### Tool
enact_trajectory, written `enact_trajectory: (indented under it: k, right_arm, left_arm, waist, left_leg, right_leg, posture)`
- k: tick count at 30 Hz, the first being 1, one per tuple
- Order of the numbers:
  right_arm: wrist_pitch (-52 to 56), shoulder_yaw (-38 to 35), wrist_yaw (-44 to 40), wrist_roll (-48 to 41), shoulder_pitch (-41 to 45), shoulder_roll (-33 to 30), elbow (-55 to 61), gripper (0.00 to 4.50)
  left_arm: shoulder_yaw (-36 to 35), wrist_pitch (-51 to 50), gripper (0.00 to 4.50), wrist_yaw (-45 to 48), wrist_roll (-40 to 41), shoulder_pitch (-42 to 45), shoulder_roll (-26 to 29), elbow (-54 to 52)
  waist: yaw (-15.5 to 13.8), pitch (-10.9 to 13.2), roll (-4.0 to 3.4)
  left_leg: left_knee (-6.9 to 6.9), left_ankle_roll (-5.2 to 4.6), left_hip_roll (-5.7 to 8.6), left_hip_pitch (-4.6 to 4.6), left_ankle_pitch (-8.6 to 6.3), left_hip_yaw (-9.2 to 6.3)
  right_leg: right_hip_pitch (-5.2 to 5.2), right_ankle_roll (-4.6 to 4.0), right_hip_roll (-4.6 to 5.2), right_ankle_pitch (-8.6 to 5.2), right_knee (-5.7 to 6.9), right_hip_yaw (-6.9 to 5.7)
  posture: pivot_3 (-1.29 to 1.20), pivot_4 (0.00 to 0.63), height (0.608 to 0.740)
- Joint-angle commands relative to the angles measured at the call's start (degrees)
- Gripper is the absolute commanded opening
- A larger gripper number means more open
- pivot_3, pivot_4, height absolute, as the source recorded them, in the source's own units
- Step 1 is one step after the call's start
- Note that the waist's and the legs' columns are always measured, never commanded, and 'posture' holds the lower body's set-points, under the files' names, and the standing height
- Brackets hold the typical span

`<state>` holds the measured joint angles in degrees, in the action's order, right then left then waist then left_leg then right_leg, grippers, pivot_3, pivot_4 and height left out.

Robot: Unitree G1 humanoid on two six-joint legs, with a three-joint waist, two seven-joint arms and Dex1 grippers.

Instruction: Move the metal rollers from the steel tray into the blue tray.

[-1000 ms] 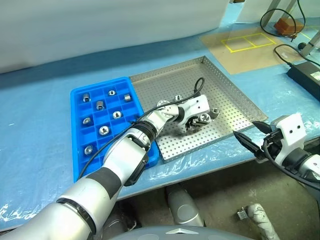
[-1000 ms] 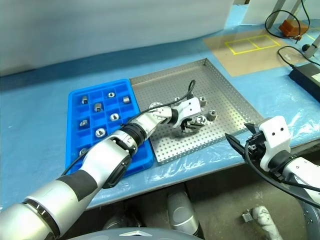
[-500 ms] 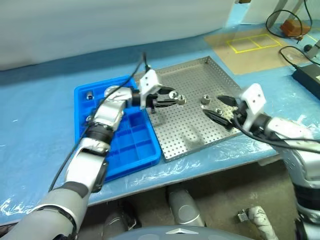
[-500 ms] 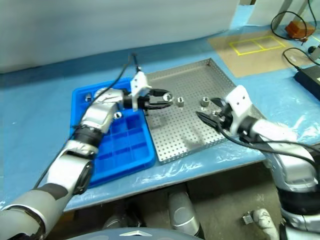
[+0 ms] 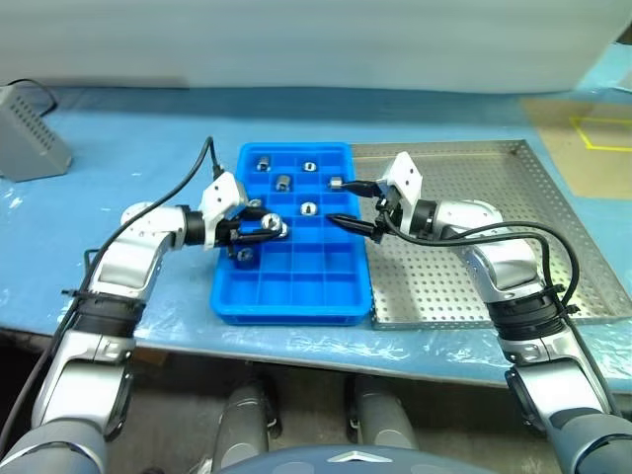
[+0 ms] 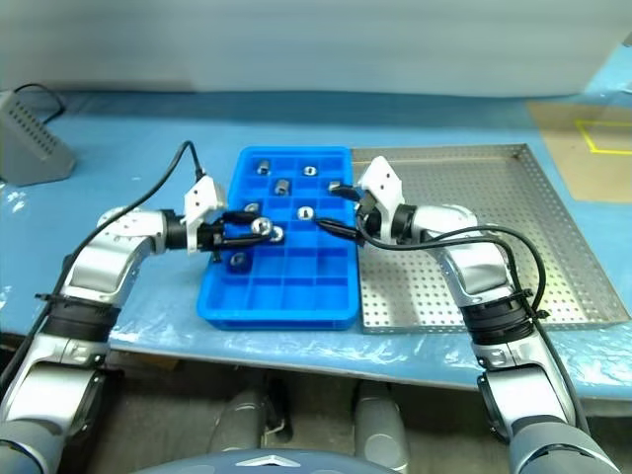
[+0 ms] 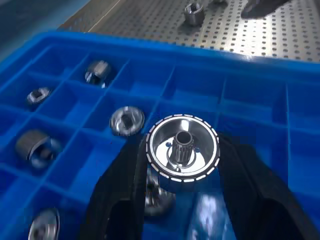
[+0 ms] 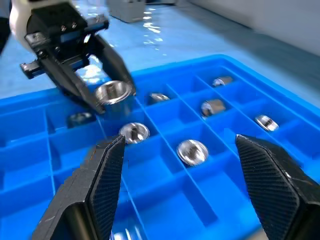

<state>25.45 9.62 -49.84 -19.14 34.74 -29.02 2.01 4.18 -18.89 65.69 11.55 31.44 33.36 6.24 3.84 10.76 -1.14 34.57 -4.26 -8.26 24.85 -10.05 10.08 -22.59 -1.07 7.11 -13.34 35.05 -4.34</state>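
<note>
I should now carry the held roller with my left gripper to the blue tray's nearest cells until it sits inside one. The roller is hanging upright and those cells are empty.
My left gripper is shut on one of the metal rollers, a shiny cylinder with a dark central hole, held just above the left-middle cells of the blue tray. Several more rollers lie in that tray's cells, among them one near the middle and one below the held one. My right gripper stands open with nothing between its fingers, over the blue tray's right edge and facing the left one. The steel tray lies to the right of the blue tray. Some rollers rest on its perforated floor.
Both trays sit side by side on a blue-covered table. A grey box with a cable stands at the far left. Yellow tape marks show on a tan sheet at the far right. The table's front edge runs just below the trays.
The view has swung. My left gripper has carried a roller from the steel tray to above the blue tray. My right gripper came in from the table's front edge to the blue tray's right side.
</note>
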Motion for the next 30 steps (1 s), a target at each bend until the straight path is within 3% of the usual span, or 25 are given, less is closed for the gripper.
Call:
enact_trajectory:
  k: [1,7,30]
  right_arm:
    - [-1.98,-0.06,-1.05,0.54,0.88,0.81,0.13,3.61]
    - [-2.28,-0.07,-1.65,1.32,0.86,1.77,-0.36,3.61]
    - [-0.40,-2.48,0.13,2.00,-4.52,-0.27,3.80,3.61]
  left_arm:
    - [-2.15,-3.54,1.69,-0.68,4.24,-2.31,0.71,-6.69]
    - [-1.40,-4.55,1.69,-1.82,4.84,-5.80,1.20,-8.49]
    - [3.85,-5.50,1.69,1.81,7.07,-9.78,2.26,-13.08]
  waist:
    - [-2.06,0.00,0.00]
    - [-4.72,0.00,0.04]
    - [-4.54,-0.01,0.12]
  left_leg:
    - [-0.01,0.08,-0.02,-0.02,0.03,0.04]
    - [-0.31,0.59,-0.03,-0.62,0.16,0.47]
    - [-1.49,1.39,-0.87,-1.31,0.70,1.44]
  right_leg:
    - [-0.01,-0.03,0.00,0.01,0.04,0.02]
    - [0.01,-0.15,-0.02,0.06,0.32,0.55]
    - [-0.60,-0.63,-0.97,0.00,0.43,1.33]
  posture:
    - [-0.16,0.150,0.740]
    - [-0.16,0.150,0.740]
    - [-0.21,0.150,0.740]
